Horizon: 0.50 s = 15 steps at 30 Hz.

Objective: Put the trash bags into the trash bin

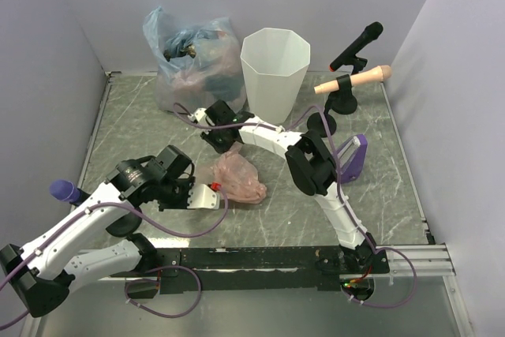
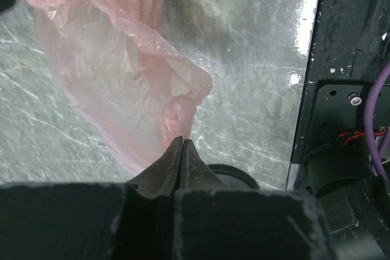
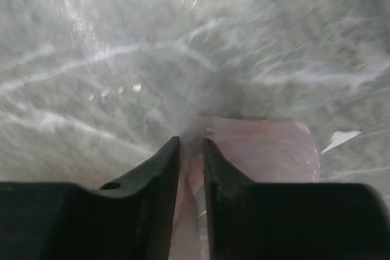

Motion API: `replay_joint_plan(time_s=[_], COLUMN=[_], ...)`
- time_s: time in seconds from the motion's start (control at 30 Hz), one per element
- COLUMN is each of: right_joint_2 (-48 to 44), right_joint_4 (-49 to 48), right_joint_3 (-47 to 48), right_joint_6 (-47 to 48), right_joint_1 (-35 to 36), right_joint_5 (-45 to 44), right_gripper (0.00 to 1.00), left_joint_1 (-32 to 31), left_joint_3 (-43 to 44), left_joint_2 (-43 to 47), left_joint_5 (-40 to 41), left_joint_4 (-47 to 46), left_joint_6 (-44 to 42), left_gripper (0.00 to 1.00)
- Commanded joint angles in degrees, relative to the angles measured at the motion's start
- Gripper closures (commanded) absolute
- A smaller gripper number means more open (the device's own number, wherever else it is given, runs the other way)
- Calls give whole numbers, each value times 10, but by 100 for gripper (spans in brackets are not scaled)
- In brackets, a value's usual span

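My right gripper should, with the pink trash bag crumpled [image 1: 240,177], raise its far edge alongside my left gripper and shake the bag open before going to the bin.
A crumpled pink trash bag [image 1: 237,177] lies on the marbled table, in front of the white faceted trash bin [image 1: 274,73]. My left gripper [image 1: 215,189] is at the bag's near left side. In the left wrist view that gripper [image 2: 183,139] is shut, pinching a twisted corner of the pink bag [image 2: 116,71]. My right gripper [image 1: 226,144] comes down on the bag's far edge. In the right wrist view its jaws [image 3: 191,141] stand narrow, with bunched pink bag film [image 3: 268,150] filling the gap between them.
A stuffed clear-bluish bag [image 1: 189,57] sits left of the bin against the back wall. A black microphone [image 1: 359,43] and a tan microphone [image 1: 355,80] stand on holders at the back right. A purple object [image 1: 353,157] lies at the right, and a purple cylinder [image 1: 67,192] at the left.
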State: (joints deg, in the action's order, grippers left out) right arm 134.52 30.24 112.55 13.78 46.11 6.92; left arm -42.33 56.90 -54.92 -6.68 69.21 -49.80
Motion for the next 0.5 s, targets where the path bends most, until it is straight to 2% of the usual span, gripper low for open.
replay_joint_plan(time_s=[0.0, 0.03, 0.07, 0.3, 0.47], right_joint_2=[-2, -10, -19, -137, -233], right_joint_4=[18, 17, 14, -10, -68], right_joint_3=[-13, -8, -1, 73, 44], right_joint_6=[21, 26, 28, -29, -89], right_joint_1=[-2, -4, -8, -72, -118], right_joint_5=[30, 30, 29, 147, 255], right_gripper=[81, 97, 100, 100, 100], left_joint_1=[6, 8, 8, 17, 38], left_joint_3=[0, -2, -4, -21, -24], left_joint_2=[14, 14, 17, 31, 35], left_joint_5=[-20, -22, -25, -39, -13], left_joint_4=[-15, -17, -17, -27, -71], left_joint_6=[18, 21, 23, 40, 84], left_gripper=[99, 99, 99, 99, 99])
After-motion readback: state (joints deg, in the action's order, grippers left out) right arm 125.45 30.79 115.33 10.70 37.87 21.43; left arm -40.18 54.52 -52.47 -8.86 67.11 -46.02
